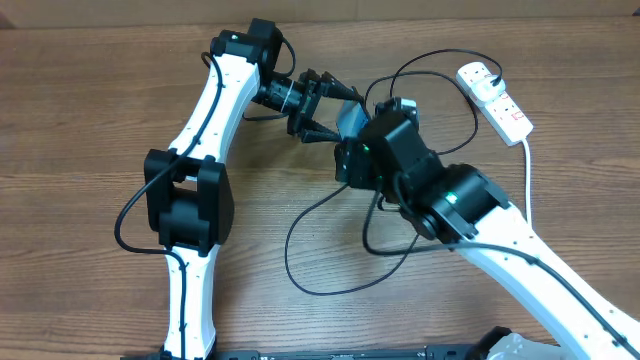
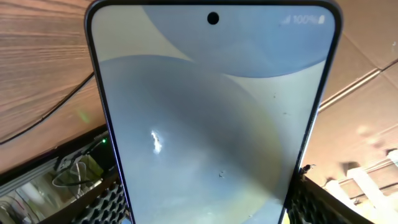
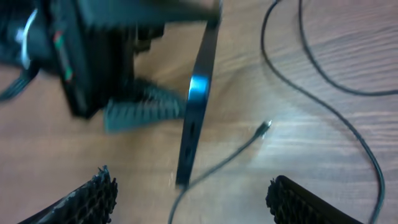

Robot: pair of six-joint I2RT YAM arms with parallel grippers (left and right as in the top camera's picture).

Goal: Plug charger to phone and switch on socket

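Note:
Next, I take the phone [image 3: 193,112] with my right gripper and turn it first, because my left gripper pinches the phone's side edges with the screen [image 2: 205,124] facing its palm.
My left gripper [image 1: 322,106] is shut on the phone [image 1: 350,119] and holds it up on its edge above the table. In the left wrist view the lit blue-grey phone screen [image 2: 211,112] fills the frame between the left gripper's fingers [image 2: 202,202]. In the right wrist view the phone [image 3: 198,102] shows edge-on. The charger cable's small connector [image 3: 265,127] lies free on the wood to the phone's right. My right gripper [image 3: 202,199] is open and empty just before the phone; it also shows overhead [image 1: 347,165]. The white socket [image 1: 497,100] lies at the far right with the white plug [image 1: 480,74] in it.
The black charger cable [image 1: 330,250] loops over the table's middle, under and around my right arm. The socket's thick white cord [image 1: 527,165] runs toward the front beside the right arm. The left gripper's body [image 3: 87,56] sits left of the phone.

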